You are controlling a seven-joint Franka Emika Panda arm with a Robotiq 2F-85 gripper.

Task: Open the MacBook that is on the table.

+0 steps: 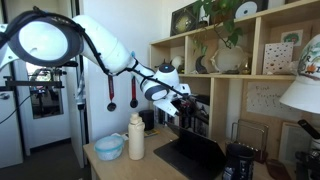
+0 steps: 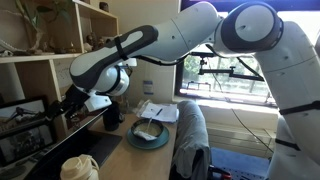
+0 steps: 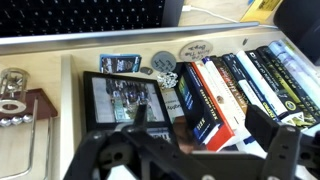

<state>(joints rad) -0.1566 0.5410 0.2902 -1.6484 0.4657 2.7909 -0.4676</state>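
Observation:
My gripper is hanging beyond the lid's top edge (image 3: 100, 41) and faces the shelf, so next I move back over the keyboard (image 3: 100, 16) and come at the screen from its front.
The MacBook (image 1: 193, 153) stands on the light wooden table (image 1: 108, 168) with its lid raised and its dark screen showing. In an exterior view a grey upright slab (image 2: 190, 140) looks like the back of a chair. A strip of black keyboard (image 3: 90, 14) runs along the top of the wrist view. My gripper (image 1: 172, 103) hangs above the laptop, close to the shelf unit, and it also shows in an exterior view (image 2: 73, 107). In the wrist view its fingers (image 3: 205, 130) are spread wide and hold nothing.
A white bottle (image 1: 136, 138) and a blue bowl (image 1: 108, 148) stand beside the laptop. A black appliance (image 1: 238, 161) sits at the back of the table. The shelf unit (image 1: 258, 78) holds books (image 3: 215, 90), a framed picture (image 3: 125, 100) and plants.

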